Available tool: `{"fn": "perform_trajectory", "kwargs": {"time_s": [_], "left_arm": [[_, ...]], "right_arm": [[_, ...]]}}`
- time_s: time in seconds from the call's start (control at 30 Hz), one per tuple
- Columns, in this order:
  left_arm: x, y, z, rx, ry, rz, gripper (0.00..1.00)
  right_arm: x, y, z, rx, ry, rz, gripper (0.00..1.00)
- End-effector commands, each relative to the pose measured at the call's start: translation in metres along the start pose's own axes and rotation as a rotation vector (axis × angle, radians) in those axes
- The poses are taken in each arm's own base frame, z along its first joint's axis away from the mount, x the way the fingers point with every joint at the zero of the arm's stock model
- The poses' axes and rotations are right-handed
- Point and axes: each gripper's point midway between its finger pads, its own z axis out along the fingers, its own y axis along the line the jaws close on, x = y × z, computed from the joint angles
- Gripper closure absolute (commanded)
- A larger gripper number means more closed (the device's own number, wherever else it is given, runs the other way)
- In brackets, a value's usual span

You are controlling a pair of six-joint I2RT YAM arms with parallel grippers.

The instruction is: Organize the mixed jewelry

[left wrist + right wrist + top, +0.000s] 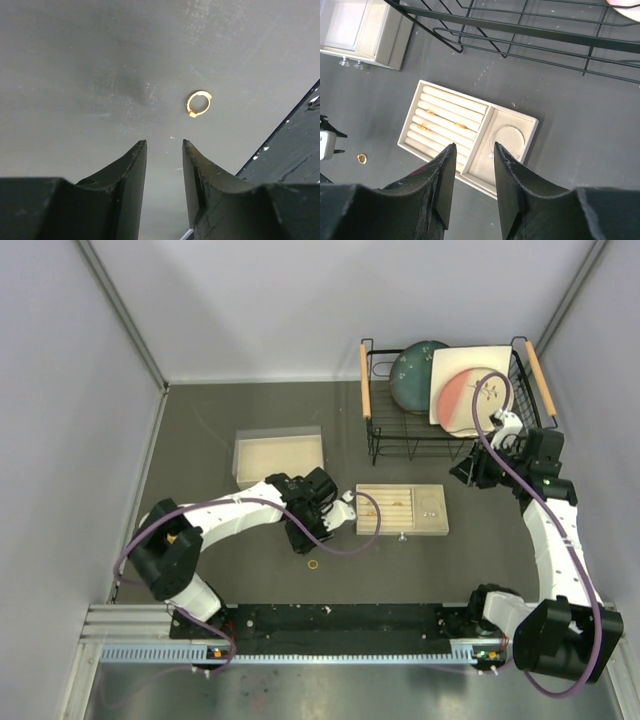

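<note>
My left gripper should keep moving its open fingers down until they are on both sides of the ring's band [189, 105], because the loose gold ring [313, 564] lies clear of the black base bar.
One loose gold ring [314, 565] lies on the dark table, in front of the beige slotted tray [400, 532]. My left gripper [300, 539] is open and empty, hovering just above and behind that ring; the ring [199, 103] sits beyond and slightly right of the fingertips [141, 148]. In the right wrist view the tray [470, 98] holds three gold rings [460, 125] in its slots and the silver wire bracelet [505, 126] in its square compartment. The loose ring [362, 158] shows at the left. My right gripper [463, 475] is open and empty, high above the tray's right end.
A clear-sided beige box [278, 455] stands behind the left arm. A black wire dish rack [400, 445] with a green bowl [412, 375] and a plate [470, 385] stands at the back right. The black base rail [295, 145] runs near the ring.
</note>
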Motion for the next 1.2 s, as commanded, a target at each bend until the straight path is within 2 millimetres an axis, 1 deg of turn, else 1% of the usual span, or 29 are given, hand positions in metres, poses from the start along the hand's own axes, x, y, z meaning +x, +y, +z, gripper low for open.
{"fn": "perform_trajectory", "kwargs": {"time_s": [0.0, 0.13, 0.17, 0.37, 0.53, 0.67, 1.17], "left_arm": [[-0.009, -0.003, 0.009, 0.035, -0.022, -0.100, 0.60], [-0.015, -0.011, 0.011, 0.096, -0.020, -0.136, 0.60], [-0.014, -0.012, 0.013, 0.105, -0.011, -0.143, 0.60], [-0.013, -0.011, 0.021, 0.105, 0.015, -0.179, 0.59], [-0.017, -0.017, 0.025, 0.147, 0.021, -0.203, 0.59], [-0.016, -0.019, 0.027, 0.161, 0.034, -0.218, 0.60], [-0.011, -0.020, 0.037, 0.123, 0.070, -0.219, 0.62]], "right_arm": [[0.000, -0.008, 0.001, 0.020, -0.006, -0.024, 0.63], [0.002, -0.012, 0.002, 0.035, 0.000, -0.028, 0.63], [0.003, -0.013, 0.002, 0.039, 0.002, -0.029, 0.63], [0.004, -0.016, 0.003, 0.051, 0.008, -0.031, 0.63], [0.006, -0.019, 0.004, 0.065, 0.015, -0.029, 0.63], [0.007, -0.020, 0.004, 0.068, 0.018, -0.031, 0.63], [0.006, -0.020, 0.004, 0.063, 0.015, -0.036, 0.63]]}}
